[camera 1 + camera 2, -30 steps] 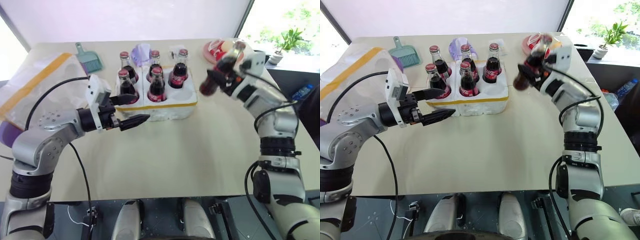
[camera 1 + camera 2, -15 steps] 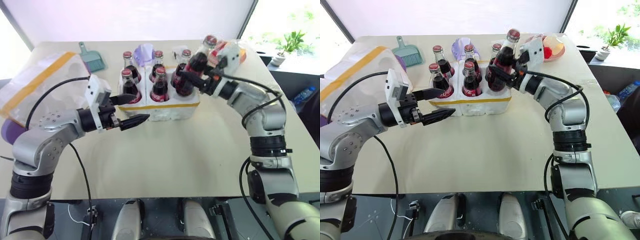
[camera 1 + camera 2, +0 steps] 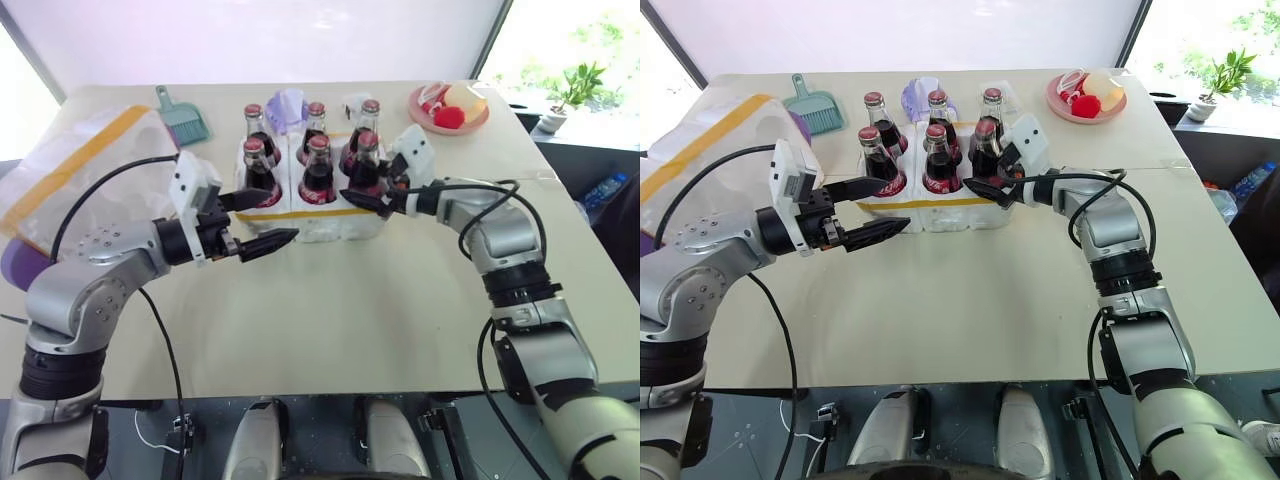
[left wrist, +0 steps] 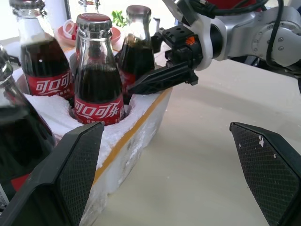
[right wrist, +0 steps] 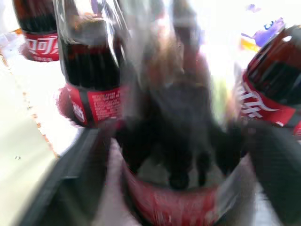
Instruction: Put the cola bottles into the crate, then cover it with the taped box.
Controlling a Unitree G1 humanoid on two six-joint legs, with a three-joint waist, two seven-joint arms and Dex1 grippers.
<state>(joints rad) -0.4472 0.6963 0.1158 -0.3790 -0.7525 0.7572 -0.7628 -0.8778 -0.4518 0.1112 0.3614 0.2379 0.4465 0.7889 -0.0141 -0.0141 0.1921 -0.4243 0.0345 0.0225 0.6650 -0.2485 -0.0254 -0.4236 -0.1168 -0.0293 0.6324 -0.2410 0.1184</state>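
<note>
The taped box point(image 3: 98, 172) has a purple handle point(image 3: 22, 263) sticking out from its end, so the taped box will come along stiffly in one piece when I lift it by that handle.
The crate point(image 3: 320, 228), a low white foam block with a yellow band, stands mid-table with several cola bottles upright in its wells. The front right bottle point(image 3: 362, 160) sits in its well between the fingers of my right gripper point(image 3: 360, 185), which stand apart on either side of it; the right wrist view shows this bottle point(image 5: 178, 141) blurred between the two fingers. My left gripper point(image 3: 280, 215) hovers open at the crate's front left corner, holding nothing, beside the front left bottle point(image 4: 98, 80). The taped box point(image 3: 70, 165) lies at the far left.
A teal dustpan point(image 3: 180, 118) lies behind the crate to the left, a purple cloth-like thing point(image 3: 288, 100) directly behind it. A pink plate point(image 3: 447, 108) with red and yellow items sits at the back right. Bare tabletop point(image 3: 380, 310) stretches in front of the crate.
My right gripper swung left and down with a bottle from above the plate to the crate's front right well, where the bottle now stands and the fingers have spread. The left arm kept still.
</note>
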